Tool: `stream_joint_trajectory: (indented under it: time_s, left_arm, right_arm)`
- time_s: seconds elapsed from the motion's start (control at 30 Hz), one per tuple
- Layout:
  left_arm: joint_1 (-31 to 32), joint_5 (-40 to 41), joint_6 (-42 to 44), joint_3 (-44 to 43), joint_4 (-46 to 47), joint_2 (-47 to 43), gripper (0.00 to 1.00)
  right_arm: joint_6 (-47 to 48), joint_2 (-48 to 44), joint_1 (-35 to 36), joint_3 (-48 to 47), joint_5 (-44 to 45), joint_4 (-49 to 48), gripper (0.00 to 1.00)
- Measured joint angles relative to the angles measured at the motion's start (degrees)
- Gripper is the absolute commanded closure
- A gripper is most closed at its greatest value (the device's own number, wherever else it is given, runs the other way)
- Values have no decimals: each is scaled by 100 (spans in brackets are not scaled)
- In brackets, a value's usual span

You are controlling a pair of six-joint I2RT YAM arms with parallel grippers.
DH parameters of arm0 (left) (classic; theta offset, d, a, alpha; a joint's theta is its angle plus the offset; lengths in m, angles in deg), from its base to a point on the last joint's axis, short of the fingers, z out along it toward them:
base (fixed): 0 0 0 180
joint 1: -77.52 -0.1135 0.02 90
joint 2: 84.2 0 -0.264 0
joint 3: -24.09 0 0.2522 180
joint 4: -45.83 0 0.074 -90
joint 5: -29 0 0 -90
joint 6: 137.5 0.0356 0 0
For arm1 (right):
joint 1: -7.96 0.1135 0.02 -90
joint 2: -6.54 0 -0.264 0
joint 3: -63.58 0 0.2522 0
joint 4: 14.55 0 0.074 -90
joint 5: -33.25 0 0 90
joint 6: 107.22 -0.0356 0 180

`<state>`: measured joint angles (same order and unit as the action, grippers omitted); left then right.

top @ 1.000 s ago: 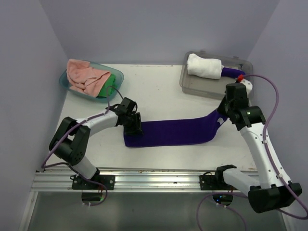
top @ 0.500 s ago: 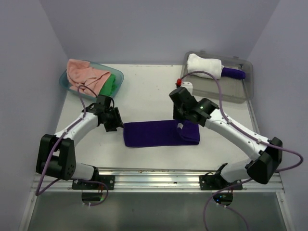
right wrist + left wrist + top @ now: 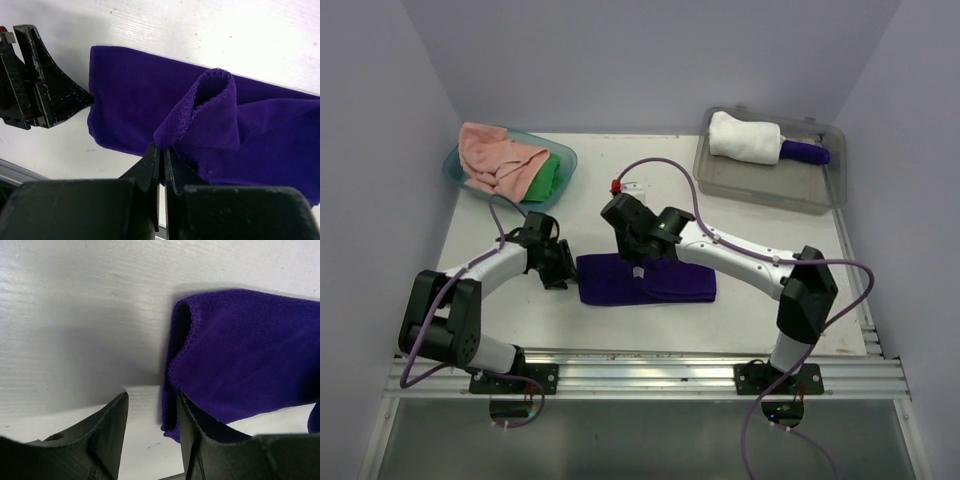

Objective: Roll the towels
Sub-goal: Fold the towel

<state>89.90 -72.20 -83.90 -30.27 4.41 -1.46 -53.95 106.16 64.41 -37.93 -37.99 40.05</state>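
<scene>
My right gripper is holding the pinched edge (image 3: 173, 127) over the purple towel's flat lower layer. It should go next toward the end (image 3: 583, 281) beside my left gripper and let go there.
A purple towel (image 3: 665, 283) lies folded along the table's front middle. My right gripper (image 3: 638, 268) is shut on a pinched fold of its edge (image 3: 200, 102), held over the towel's left half; the towel (image 3: 125, 100) spreads below it. My left gripper (image 3: 561, 273) is open at the towel's left end. In the left wrist view the towel (image 3: 245, 350) lies against the right finger (image 3: 197, 440), and the gap between the fingers (image 3: 150, 407) shows bare table. The left gripper (image 3: 42, 95) also shows in the right wrist view.
A teal basket (image 3: 457, 176) at the back left holds a pink towel (image 3: 495, 160) and a green towel (image 3: 549, 176). A clear bin (image 3: 760, 188) at the back right holds a rolled white towel (image 3: 745, 138) and a rolled purple towel (image 3: 805, 152).
My right gripper has carried the towel's right end leftward, folding the towel over itself. My left gripper has come off the towel's left end and sits just beside it.
</scene>
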Motion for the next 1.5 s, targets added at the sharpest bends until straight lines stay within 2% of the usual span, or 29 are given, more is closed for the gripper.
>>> stream_joint_trajectory:
  time_s: [0.33, 1.07, 1.1, 1.2, 1.27, 1.3, 1.4, 1.5]
  left_arm:
    - [0, -258, -9, 63, 313, 63, 56]
    - [0, -363, -55, 125, 498, 87, 56]
    - [0, -365, -57, 125, 501, 87, 56]
    - [0, -367, -79, 140, 529, 85, 56]
    - [0, -367, -105, 151, 546, 70, 56]
    - [0, -365, -107, 153, 546, 63, 56]
    - [0, -339, -109, 162, 533, 37, 56]
    - [2, -275, -109, 160, 496, 4, 56]
  right_arm:
    - [28, 868, 243, -516, -197, -66, 100]
    - [179, 2068, 411, -1233, -688, -243, 100]
    - [179, 2081, 415, -1239, -699, -273, 98]
    - [179, 2162, 422, -1279, -807, -382, 75]
    - [192, 2232, 426, -1327, -942, -450, 67]
    - [201, 2258, 431, -1353, -988, -466, 57]
    - [260, 2225, 428, -1349, -1062, -483, 46]
    - [313, 1939, 415, -1145, -966, -525, 46]
